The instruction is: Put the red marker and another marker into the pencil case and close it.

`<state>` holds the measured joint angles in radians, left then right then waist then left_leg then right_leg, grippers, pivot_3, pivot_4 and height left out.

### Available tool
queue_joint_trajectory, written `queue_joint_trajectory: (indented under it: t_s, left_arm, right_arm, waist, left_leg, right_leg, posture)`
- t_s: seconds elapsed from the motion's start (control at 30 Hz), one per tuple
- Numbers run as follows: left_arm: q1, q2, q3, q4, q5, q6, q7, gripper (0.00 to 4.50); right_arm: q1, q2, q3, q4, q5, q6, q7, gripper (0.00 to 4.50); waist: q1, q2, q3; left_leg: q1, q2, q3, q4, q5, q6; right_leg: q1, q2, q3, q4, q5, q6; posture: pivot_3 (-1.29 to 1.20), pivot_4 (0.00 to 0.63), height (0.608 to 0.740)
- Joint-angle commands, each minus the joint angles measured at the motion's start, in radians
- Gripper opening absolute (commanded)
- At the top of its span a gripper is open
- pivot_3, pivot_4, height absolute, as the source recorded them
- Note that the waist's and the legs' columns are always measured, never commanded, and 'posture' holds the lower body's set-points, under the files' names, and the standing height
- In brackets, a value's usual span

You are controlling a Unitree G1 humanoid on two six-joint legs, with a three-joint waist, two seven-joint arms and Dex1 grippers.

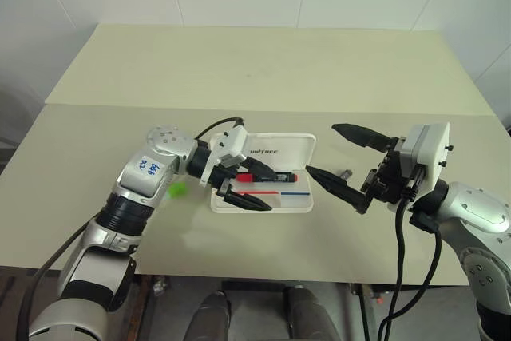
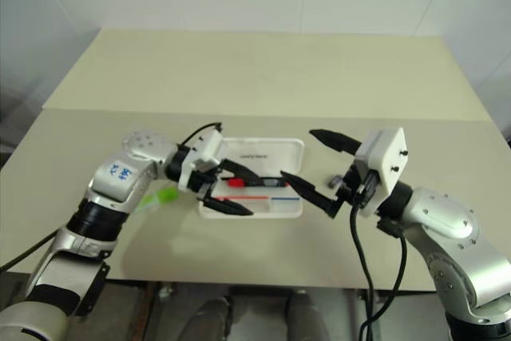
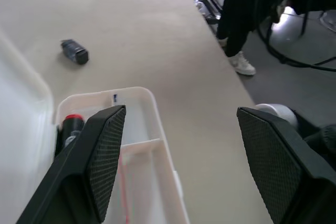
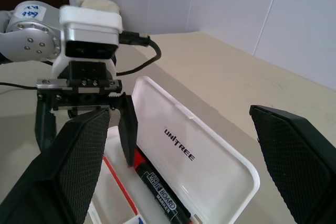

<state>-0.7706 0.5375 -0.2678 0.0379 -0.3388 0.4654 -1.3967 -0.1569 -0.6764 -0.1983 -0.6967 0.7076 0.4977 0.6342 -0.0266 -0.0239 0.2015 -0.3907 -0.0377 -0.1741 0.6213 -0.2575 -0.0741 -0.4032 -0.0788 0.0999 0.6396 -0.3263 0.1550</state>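
The light green marker (image 1: 176,190) will come to rest flat in the empty front compartment (image 3: 148,182) when I lower it, because that compartment is long and closed off from the red marker.
The white pencil case (image 1: 286,149) lies open mid-table, its lid tipped back with a dark logo (image 4: 180,146) inside. In its tray the red marker (image 1: 279,176) lies lengthwise, black barrel (image 4: 160,195) showing. My left gripper (image 1: 267,190) hangs open over the tray's left half, one finger (image 4: 126,132) beside the marker's red cap, nothing between the fingers. The light green marker (image 1: 177,190) rests on the table left of the case, partly hidden behind my left forearm. My right gripper (image 1: 322,149) stands wide open just right of the case, holding nothing.
A small dark object (image 1: 345,173) lies on the table right of the case, between the right gripper's fingers and its wrist. The table's (image 1: 263,77) far half is bare. A person's dark trouser leg and light shoe (image 3: 242,64) show beyond the table's edge.
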Motion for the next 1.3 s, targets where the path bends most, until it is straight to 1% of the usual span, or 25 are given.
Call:
queue_joint_trajectory:
  t_s: [0.03,0.17,0.3,0.4,0.53,0.63,0.77,0.9,1.0,1.13,1.23,1.3]
  left_arm:
    - [-0.007,0.035,0.058,-0.083,-0.077,0.056,-0.016,3.57]
    - [-0.008,0.076,0.102,-0.141,-0.147,0.136,-0.018,3.57]
    - [-0.004,0.156,0.199,-0.220,-0.259,0.265,0.006,3.57]
    - [0.006,0.202,0.249,-0.258,-0.315,0.333,0.030,3.57]
    - [0.059,0.307,0.343,-0.305,-0.390,0.425,0.045,3.57]
    - [0.113,0.374,0.390,-0.326,-0.397,0.429,0.065,3.57]
    - [0.264,0.496,0.451,-0.336,-0.309,0.328,0.064,3.57]
    - [0.399,0.567,0.520,-0.299,-0.237,0.219,0.077,3.57]
    - [0.503,0.587,0.575,-0.250,-0.176,0.132,0.089,3.57]
    - [0.687,0.582,0.647,-0.141,-0.096,-0.007,0.080,3.57]
    - [0.758,0.580,0.661,-0.116,-0.061,-0.084,0.085,3.57]
    - [0.778,0.570,0.654,-0.091,-0.035,-0.137,0.105,3.57]
  right_arm:
    - [0.004,0.001,-0.007,-0.016,0.006,-0.021,0.012,4.50]
    - [0.009,-0.014,-0.005,-0.013,0.008,-0.023,0.046,4.50]
    - [0.036,-0.077,-0.002,-0.015,0.036,-0.016,0.173,4.50]
    - [0.059,-0.122,-0.004,-0.013,0.037,-0.025,0.254,4.50]
    - [0.056,-0.186,-0.015,0.037,0.032,-0.044,0.376,4.50]
    - [0.020,-0.202,-0.012,0.089,0.021,-0.064,0.418,4.50]
    - [-0.044,-0.195,0.018,0.153,-0.006,-0.088,0.447,4.50]
    - [-0.082,-0.171,0.050,0.188,-0.025,-0.104,0.452,4.50]
    - [-0.106,-0.147,0.069,0.207,-0.034,-0.112,0.440,4.50]
    - [-0.130,-0.119,0.085,0.223,-0.049,-0.115,0.427,4.50]
    - [-0.131,-0.110,0.087,0.222,-0.054,-0.115,0.421,4.50]
    - [-0.130,-0.102,0.088,0.217,-0.055,-0.112,0.411,4.50]
  waist:
    - [0.000,0.000,0.000]
    - [0.001,0.000,0.000]
    - [-0.001,0.000,0.000]
    - [0.000,0.000,0.000]
    - [-0.004,0.000,0.000]
    - [-0.002,-0.001,0.001]
    - [-0.004,-0.001,0.001]
    - [0.000,-0.001,0.001]
    - [0.001,0.000,0.001]
    - [-0.006,0.001,0.002]
    - [-0.001,0.001,0.002]
    - [0.003,0.001,0.002]
  left_leg:
    - [0.000,0.000,0.000,0.000,0.000,0.000]
    - [0.000,0.000,0.000,0.000,0.000,0.000]
    - [0.000,0.000,0.000,0.000,0.000,0.000]
    - [0.000,0.000,0.000,-0.001,0.000,0.000]
    - [0.001,0.000,0.001,-0.001,0.000,0.000]
    - [0.002,0.001,0.001,-0.001,0.000,0.000]
    - [0.002,0.001,0.002,-0.002,0.000,0.000]
    - [0.003,0.002,0.002,-0.005,0.000,0.000]
    - [0.002,0.002,0.002,-0.007,0.000,0.000]
    - [0.002,0.003,0.004,-0.011,-0.001,0.000]
    - [-0.001,0.005,0.005,-0.011,-0.003,0.000]
    - [-0.002,0.005,0.005,-0.011,-0.003,0.000]
  right_leg:
    - [0.000,0.000,0.000,0.000,0.000,0.000]
    - [0.000,0.000,0.000,0.000,0.000,0.000]
    - [0.000,0.000,0.000,-0.001,0.000,0.000]
    - [0.000,0.000,0.000,-0.002,0.000,0.000]
    - [0.002,0.000,0.000,-0.002,0.000,0.000]
    - [0.002,0.000,0.000,-0.002,0.000,0.000]
    - [0.002,0.000,0.000,-0.003,0.000,-0.001]
    - [0.002,0.000,0.000,-0.005,0.000,-0.002]
    - [0.002,0.000,0.000,-0.009,0.000,-0.002]
    - [0.001,-0.001,0.000,-0.012,0.000,-0.002]
    - [-0.004,0.000,0.001,-0.012,-0.001,-0.003]
    - [-0.004,0.000,0.001,-0.012,-0.001,-0.003]
  posture:
    - [0.00,0.150,0.740]
    - [0.00,0.150,0.740]
    - [0.00,0.150,0.740]
    - [0.00,0.150,0.740]
    - [0.00,0.150,0.740]
    - [0.00,0.150,0.740]
    - [0.00,0.150,0.740]
    - [0.00,0.150,0.740]
    - [0.00,0.150,0.740]
    - [0.00,0.150,0.740]
    - [0.00,0.150,0.740]
    - [0.00,0.150,0.740]
